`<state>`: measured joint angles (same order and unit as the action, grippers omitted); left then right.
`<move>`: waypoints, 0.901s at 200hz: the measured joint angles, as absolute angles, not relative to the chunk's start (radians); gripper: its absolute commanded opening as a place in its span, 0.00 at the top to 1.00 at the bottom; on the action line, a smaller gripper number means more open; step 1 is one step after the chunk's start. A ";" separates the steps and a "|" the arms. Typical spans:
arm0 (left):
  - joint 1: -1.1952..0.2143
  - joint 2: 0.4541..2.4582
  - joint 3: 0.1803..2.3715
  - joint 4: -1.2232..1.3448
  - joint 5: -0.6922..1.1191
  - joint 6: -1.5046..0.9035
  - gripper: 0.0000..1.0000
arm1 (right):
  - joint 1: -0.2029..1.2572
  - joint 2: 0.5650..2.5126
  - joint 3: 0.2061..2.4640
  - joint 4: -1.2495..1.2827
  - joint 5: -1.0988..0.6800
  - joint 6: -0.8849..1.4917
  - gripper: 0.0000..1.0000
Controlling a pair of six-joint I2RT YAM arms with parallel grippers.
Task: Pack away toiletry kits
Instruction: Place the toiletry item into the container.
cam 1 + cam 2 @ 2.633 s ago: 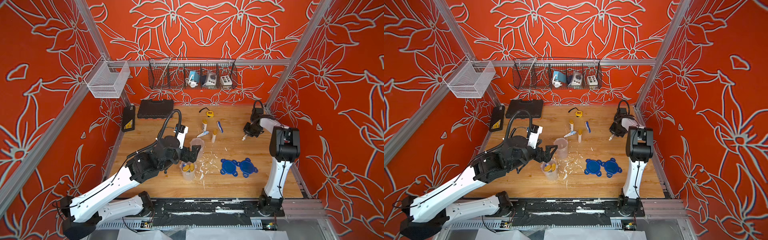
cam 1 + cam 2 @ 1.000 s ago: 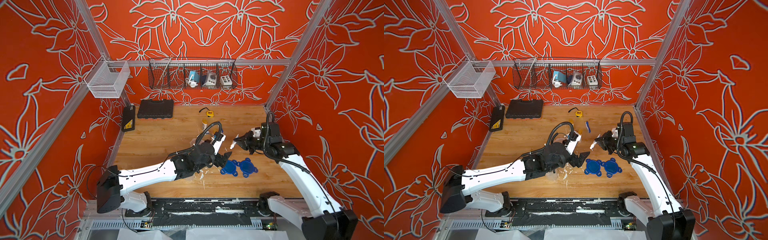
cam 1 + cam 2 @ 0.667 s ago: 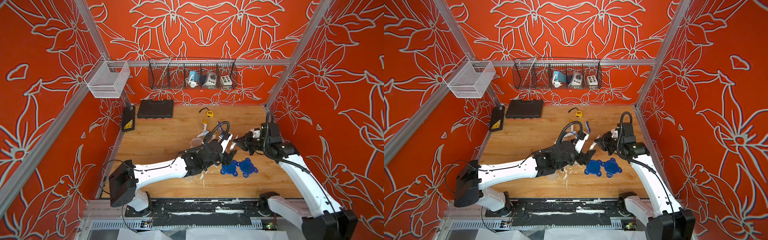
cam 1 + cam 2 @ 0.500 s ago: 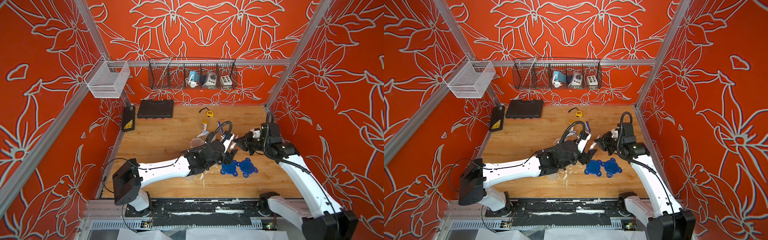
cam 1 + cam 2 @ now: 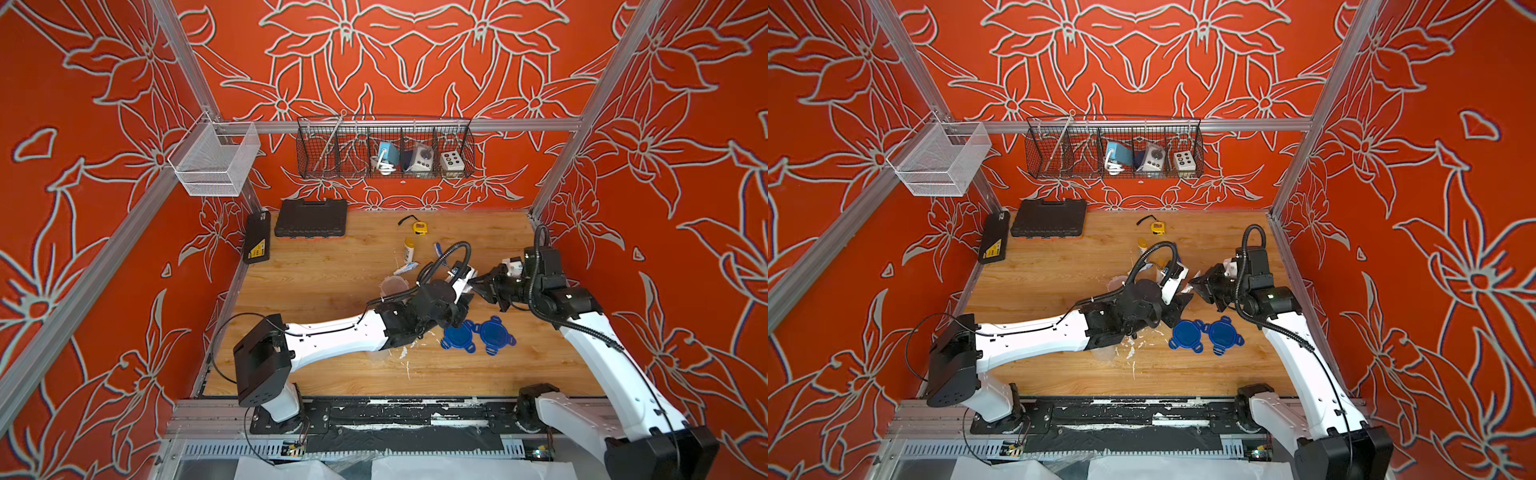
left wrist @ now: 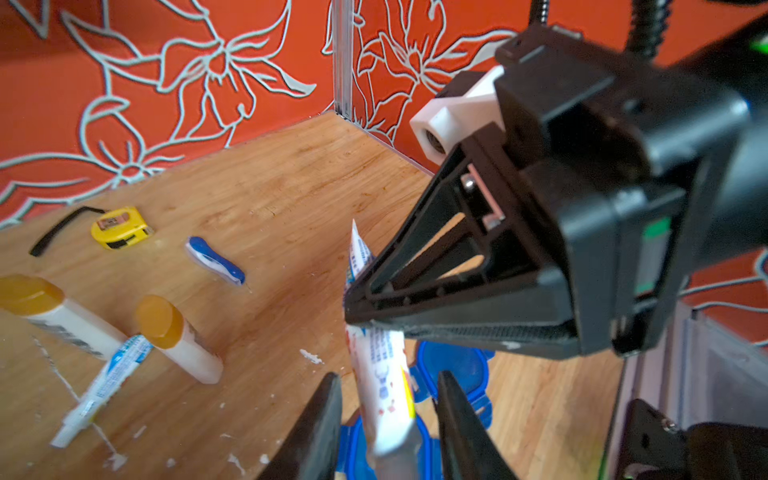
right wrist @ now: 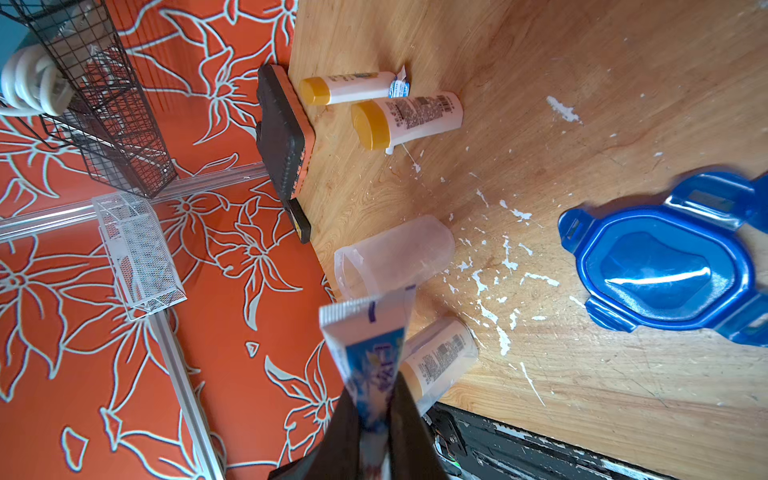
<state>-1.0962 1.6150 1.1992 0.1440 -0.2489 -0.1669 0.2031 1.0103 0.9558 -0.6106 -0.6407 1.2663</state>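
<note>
My right gripper is holding the toothpaste tube far away from the cup with the bottle (image 7: 440, 360), so next my left gripper grabs the tube's loose end (image 6: 392, 420) and brings the tube there.
My right gripper (image 7: 374, 411) is shut on a white-blue toothpaste tube (image 7: 365, 340), held above the table. In the left wrist view the tube's (image 6: 382, 382) free end hangs between the fingers of my left gripper (image 6: 389, 375), with a gap on each side. In both top views the two grippers (image 5: 465, 299) (image 5: 1196, 284) meet above the blue lids (image 5: 457, 336) (image 5: 494, 330). Two yellow-capped bottles (image 6: 62, 320) (image 6: 178, 340), another tube (image 6: 104, 382) and a blue toothbrush (image 6: 216, 262) lie on the table. One clear cup (image 7: 395, 257) is empty; another (image 7: 436, 361) holds a bottle.
A yellow tape measure (image 5: 419, 226) and a black tool case (image 5: 311, 212) lie near the back wall. A flat black case (image 5: 257, 243) leans at the left wall. A wire basket (image 5: 384, 147) and a white mesh basket (image 5: 212, 160) hang above. White flecks dot the wood.
My left arm has swung from the cups over to the right gripper, and its jaws have narrowed around the tube's free end. The right arm came forward earlier with the tube and now holds still.
</note>
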 measured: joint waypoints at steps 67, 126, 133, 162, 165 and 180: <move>-1.097 1.626 1.209 0.130 -0.254 -0.157 0.96 | 0.203 1.010 0.956 -0.630 -0.638 1.241 0.71; -1.097 1.583 1.214 0.005 -0.268 -0.155 0.99 | 0.200 1.048 1.098 -0.725 -0.599 1.098 0.29; -1.097 1.556 1.208 -0.029 -0.269 -0.157 0.99 | 0.197 1.048 1.116 -0.735 -0.587 1.076 0.27; -1.097 1.395 1.200 -0.215 -0.265 -0.189 0.98 | 0.190 1.069 1.197 -0.788 -0.543 0.978 0.21; -1.097 1.376 1.207 -0.245 -0.265 -0.195 0.98 | 0.189 1.074 1.205 -0.792 -0.537 0.966 0.20; -1.097 1.307 1.274 -0.413 -0.258 -0.220 0.98 | 0.188 1.093 1.235 -0.812 -0.513 0.906 0.19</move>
<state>-1.0969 1.3067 1.2743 -0.4129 -0.2581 -0.2203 0.1883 1.0927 1.2354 -0.8124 -0.5125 0.9058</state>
